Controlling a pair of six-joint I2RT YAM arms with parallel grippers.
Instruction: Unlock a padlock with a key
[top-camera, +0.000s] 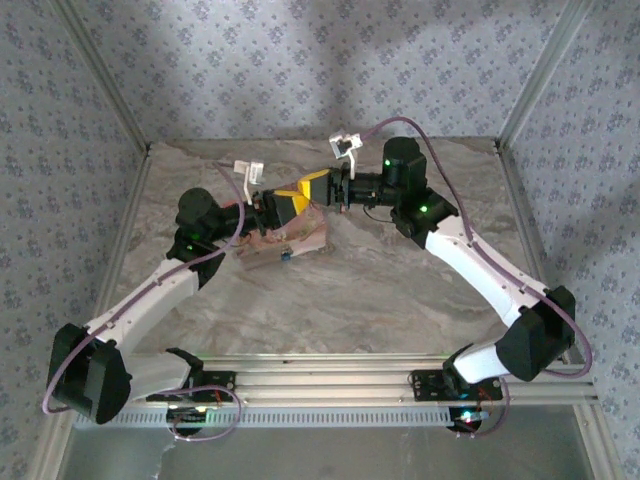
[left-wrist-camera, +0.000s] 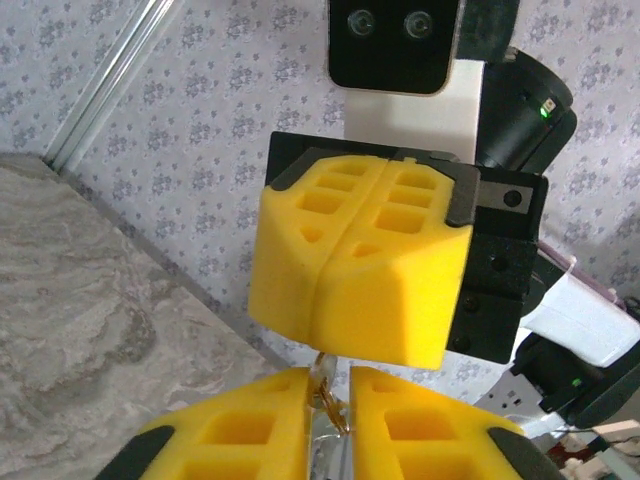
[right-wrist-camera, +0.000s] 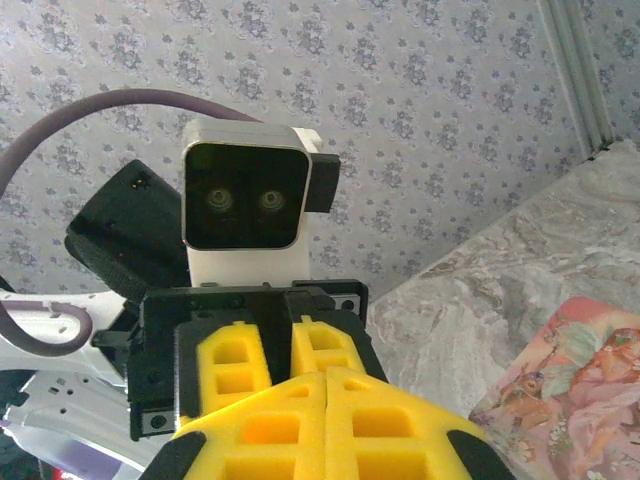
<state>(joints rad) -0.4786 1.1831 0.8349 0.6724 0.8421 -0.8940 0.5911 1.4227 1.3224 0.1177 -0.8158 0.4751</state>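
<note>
The pink box (top-camera: 268, 246) is crooked, so next my right gripper leaves the key with my left gripper, helps straighten the box, and then steadies the padlock (top-camera: 286, 254).
Both grippers meet tip to tip in the air above the pink box (top-camera: 305, 240). The padlock (top-camera: 286, 256), a tiny blue block, lies at the box's near edge. In the left wrist view a brass key (left-wrist-camera: 336, 412) hangs from the seam of my right gripper (left-wrist-camera: 325, 345), whose yellow fingers (left-wrist-camera: 380, 270) are pressed together. Its lower part sits in the narrow gap of my left gripper (left-wrist-camera: 328, 400), touching both pads. From above, the left gripper (top-camera: 290, 204) and right gripper (top-camera: 315, 187) almost touch. The right wrist view has my right gripper (right-wrist-camera: 327, 385) shut, facing the left fingers (right-wrist-camera: 232, 365).
The pink illustrated box (right-wrist-camera: 575, 380) lies on the marble tabletop (top-camera: 400, 290) under the grippers. Patterned walls and metal posts (top-camera: 530, 80) close in the back and sides. An aluminium rail (top-camera: 330, 385) runs along the near edge.
</note>
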